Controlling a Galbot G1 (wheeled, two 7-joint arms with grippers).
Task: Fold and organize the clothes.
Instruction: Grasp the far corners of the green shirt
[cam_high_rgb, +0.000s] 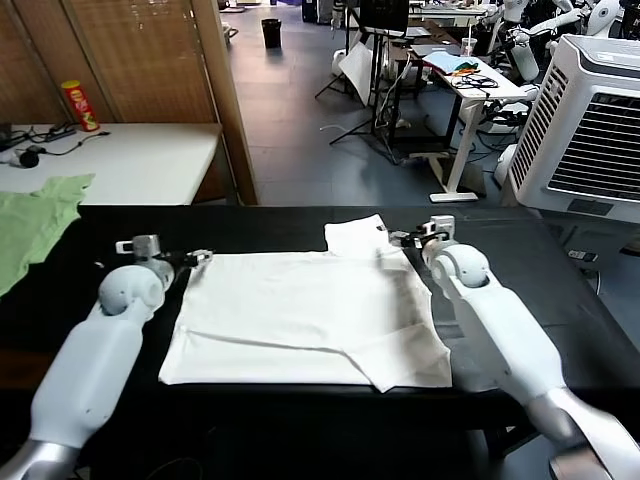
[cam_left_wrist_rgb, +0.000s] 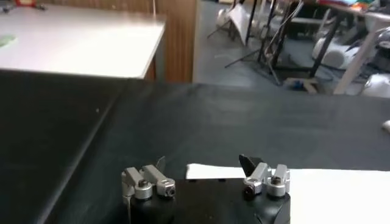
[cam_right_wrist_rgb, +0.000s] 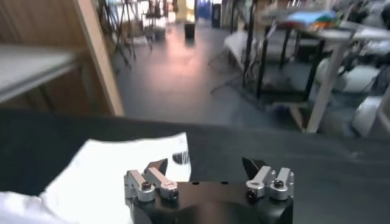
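I expect the white T-shirt to fold over itself when I pull the white T-shirt's far edge (cam_high_rgb: 270, 255) toward me, while its near flap (cam_high_rgb: 393, 357), lying flat, stays put.
The white T-shirt (cam_high_rgb: 310, 315) lies flat on the black table (cam_high_rgb: 530, 260), with one sleeve (cam_high_rgb: 355, 235) sticking out toward the far edge. My left gripper (cam_high_rgb: 203, 258) is open and empty, low over the shirt's far left corner. In the left wrist view this gripper (cam_left_wrist_rgb: 204, 164) has its jaws apart, and the shirt's edge (cam_left_wrist_rgb: 210, 171) lies just past them. My right gripper (cam_high_rgb: 400, 238) is open and empty beside the sleeve at the far right corner. In the right wrist view this gripper (cam_right_wrist_rgb: 205, 165) is over the shirt (cam_right_wrist_rgb: 116, 170)'s edge, which reaches between its open jaws.
A light green garment (cam_high_rgb: 30, 225) lies at the table's far left. Behind it stands a white table (cam_high_rgb: 130, 160) with a red can (cam_high_rgb: 80, 105). A large white air cooler (cam_high_rgb: 590, 130) stands at the back right.
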